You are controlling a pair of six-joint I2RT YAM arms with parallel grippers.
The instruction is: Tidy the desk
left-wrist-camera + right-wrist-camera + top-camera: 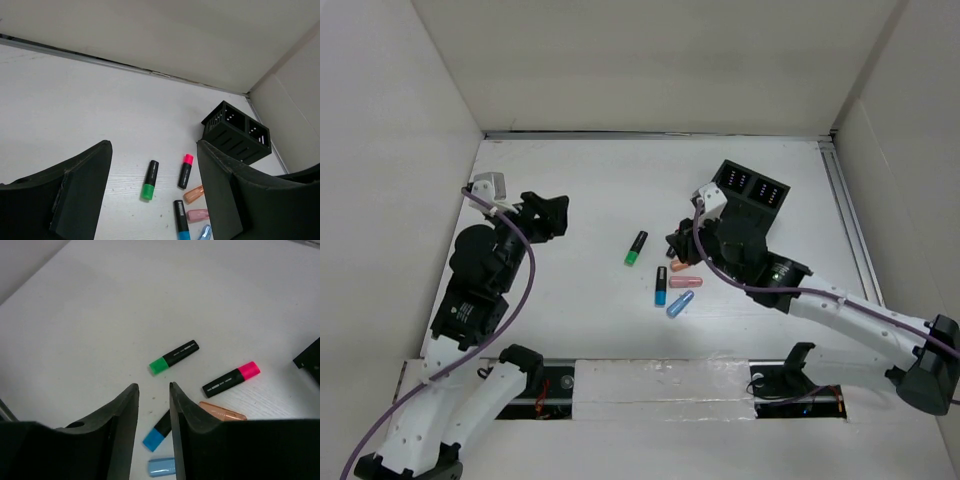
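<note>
The black organizer (751, 188) is standing near my right gripper and a long way from my left gripper. My right gripper should therefore pick up the green-capped highlighter (636, 248) and bring it over.
The desk (580, 180) is a white tabletop. A green-capped highlighter (636, 248) lies at its middle, also in the left wrist view (149, 180) and the right wrist view (174, 357). Beside it lie a pink-capped highlighter (185, 171), a blue-capped one (661, 286), an orange piece (680, 266), a pink translucent piece (686, 282) and a light blue piece (679, 304). A black organizer (752, 195) stands behind them. My left gripper (558, 217) is wide open and empty, left of the green highlighter. My right gripper (154, 387) hovers over the cluster, jaws narrowly apart and empty.
White wall panels (410, 150) enclose the desk on the left, back and right. A metal rail (847, 215) runs along the right side. The near edge has a white strip (660, 385) with cable openings beside the arm bases.
</note>
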